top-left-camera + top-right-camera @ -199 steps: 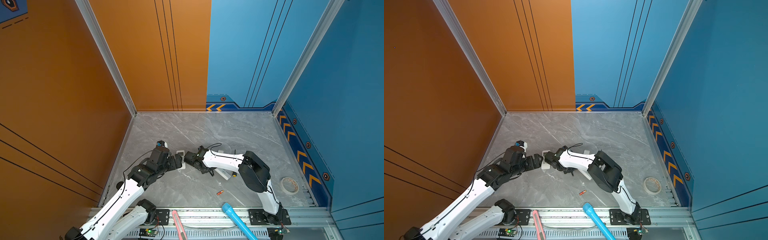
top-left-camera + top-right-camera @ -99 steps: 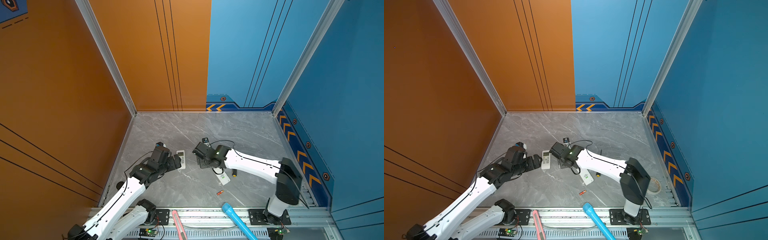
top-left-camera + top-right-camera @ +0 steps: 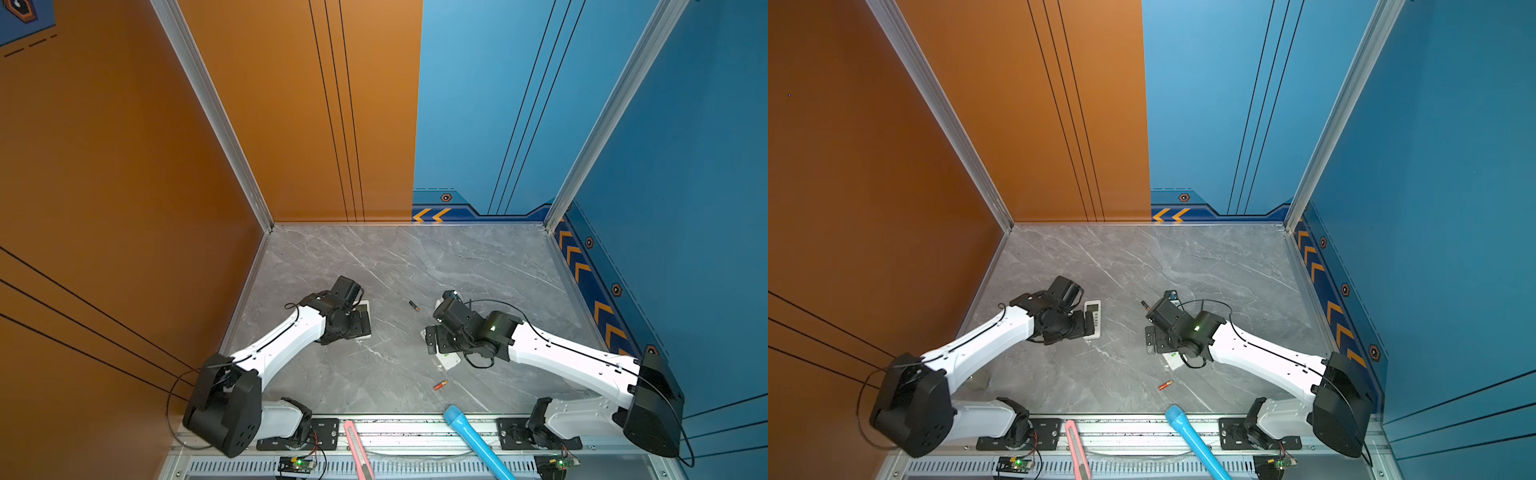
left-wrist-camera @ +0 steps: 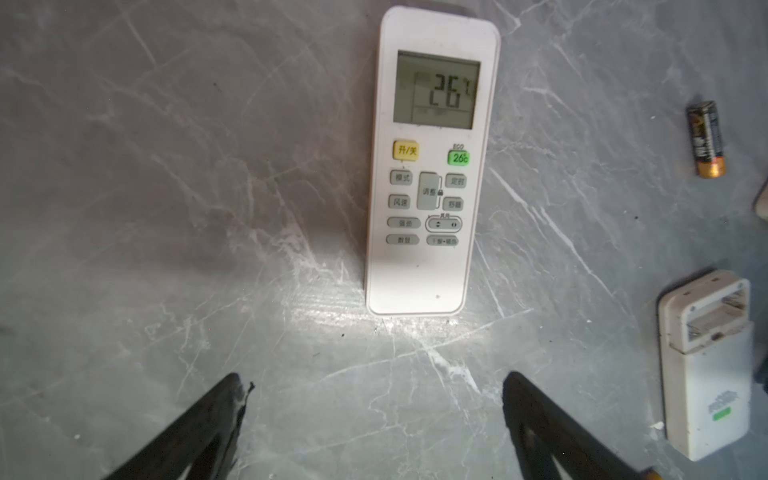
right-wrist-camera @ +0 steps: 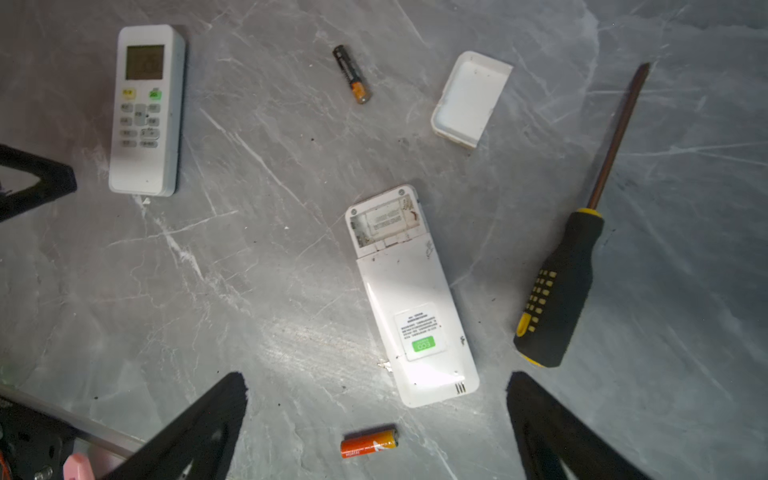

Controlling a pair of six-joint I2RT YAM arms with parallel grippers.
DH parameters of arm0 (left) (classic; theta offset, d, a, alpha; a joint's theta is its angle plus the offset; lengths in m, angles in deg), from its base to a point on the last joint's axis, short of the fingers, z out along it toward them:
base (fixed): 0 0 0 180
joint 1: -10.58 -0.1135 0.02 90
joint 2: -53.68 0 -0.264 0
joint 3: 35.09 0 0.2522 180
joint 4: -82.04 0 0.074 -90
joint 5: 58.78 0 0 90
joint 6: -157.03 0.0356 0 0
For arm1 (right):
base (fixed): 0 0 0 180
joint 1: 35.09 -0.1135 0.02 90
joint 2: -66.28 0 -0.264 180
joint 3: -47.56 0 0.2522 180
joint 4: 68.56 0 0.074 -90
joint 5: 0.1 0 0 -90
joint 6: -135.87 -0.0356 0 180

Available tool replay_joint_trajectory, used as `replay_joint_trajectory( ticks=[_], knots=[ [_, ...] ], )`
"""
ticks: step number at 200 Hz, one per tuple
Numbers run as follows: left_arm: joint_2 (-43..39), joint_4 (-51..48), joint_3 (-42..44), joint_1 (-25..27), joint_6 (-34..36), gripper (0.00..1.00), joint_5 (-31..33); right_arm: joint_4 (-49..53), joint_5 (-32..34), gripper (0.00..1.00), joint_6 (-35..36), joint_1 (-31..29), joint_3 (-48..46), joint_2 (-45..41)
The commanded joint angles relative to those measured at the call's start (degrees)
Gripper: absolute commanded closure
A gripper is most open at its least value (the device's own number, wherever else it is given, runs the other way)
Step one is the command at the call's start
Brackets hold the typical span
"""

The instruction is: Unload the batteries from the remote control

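Note:
The face-down remote's battery bay [image 5: 386,220] is empty, so the robot's left gripper should raise the face-up remote [image 3: 1093,316] on edge, and the right gripper should take hold of it there.
A white remote control [image 5: 411,299] lies face down with its battery bay uncovered; no battery shows inside it. A second white remote [image 4: 432,166] lies face up, its display lit. A black, gold-ended battery [image 5: 351,74] rests on the table between them, also seen in a top view [image 3: 413,306]. A red-orange battery [image 5: 369,441] lies near the face-down remote's end. My left gripper [image 4: 374,376] hangs open just short of the face-up remote. My right gripper [image 5: 378,374] stands open above the face-down remote's end, holding nothing.
The white battery cover [image 5: 471,97] lies loose beyond the face-down remote. A black-and-yellow-handled screwdriver [image 5: 577,257] lies beside that remote. A blue flashlight [image 3: 473,440] and a pink utility knife [image 3: 357,449] rest on the front rail. Walls close in three sides.
My right gripper has opened wide and drawn back to the right, away from the left gripper. The black battery now lies free on the table. My left arm has moved down.

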Motion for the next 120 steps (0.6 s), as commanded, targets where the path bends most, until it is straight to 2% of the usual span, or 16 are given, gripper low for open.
replay_joint_trajectory(
  ticks=[1, 23, 57, 71, 89, 120],
  knots=[
    [5.01, -0.78, -3.63, 0.89, 4.3, 0.02, 2.61, 1.62, 0.56, 0.0, -2.03, 2.8, -1.29, -2.97],
    [10.55, -0.8, -6.66, 1.21, 5.57, 0.0, 2.71, 1.56, -3.44, 0.0, -2.15, 7.22, -2.44, -4.19],
    [15.57, -0.69, -11.48, 1.85, 7.06, 0.02, 4.35, 0.45, -4.81, 0.0, -1.23, 8.02, -2.97, -4.75],
    [17.07, -0.8, -12.9, 1.94, 7.32, 0.03, 4.18, 0.09, -8.03, 0.0, -0.14, 8.39, -3.79, -4.05],
    [16.24, -0.78, -13.05, 2.44, 6.89, 0.03, 3.33, 0.3, -13.25, 0.0, 0.98, 7.07, -4.2, -3.37],
    [15.36, -0.41, -11.84, 3.14, 6.83, 0.0, 3.45, 1.45, -13.58, 0.0, -1.82, 1.69, -6.35, -3.42]
  ],
)
